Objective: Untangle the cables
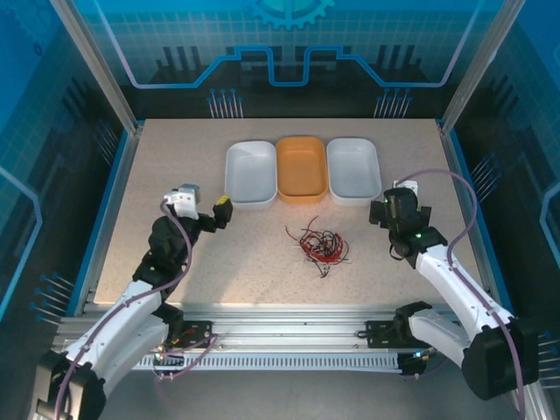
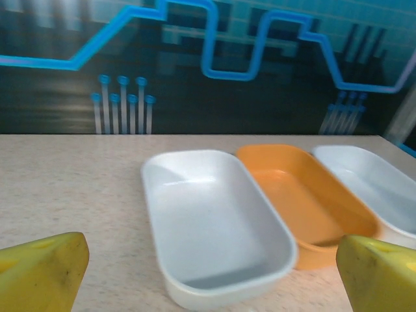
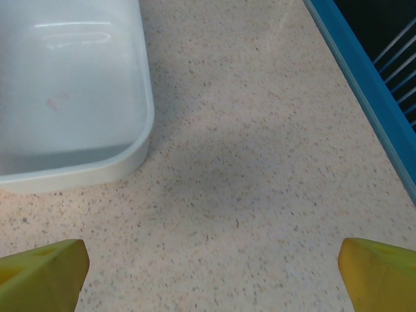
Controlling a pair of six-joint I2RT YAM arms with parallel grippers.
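My open right gripper should keep moving toward the tangle's red loops [image 1: 332,250] until its fingers grip them, as the table [image 1: 364,230] between it and the tangle is clear.
The cables [image 1: 319,246] lie as one small tangle of thin red, black and pale wires on the speckled table [image 1: 175,175], in front of the orange tray [image 1: 302,168]. My left gripper [image 1: 220,213] hovers to the left of the tangle, well apart from it. In the left wrist view the left gripper [image 2: 211,279] stands open, its yellow fingertips [image 2: 42,273] wide apart and empty. My right gripper [image 1: 385,213] sits right of the tangle near the right white tray [image 1: 353,169]. The right gripper [image 3: 211,276] is open over bare table.
Three shallow trays stand in a row at the back: a white tray [image 1: 251,173], the orange one, and another white one [image 3: 140,130]. A raised blue edge [image 3: 364,78] borders the table on the right. Purple hoses run along both arms.
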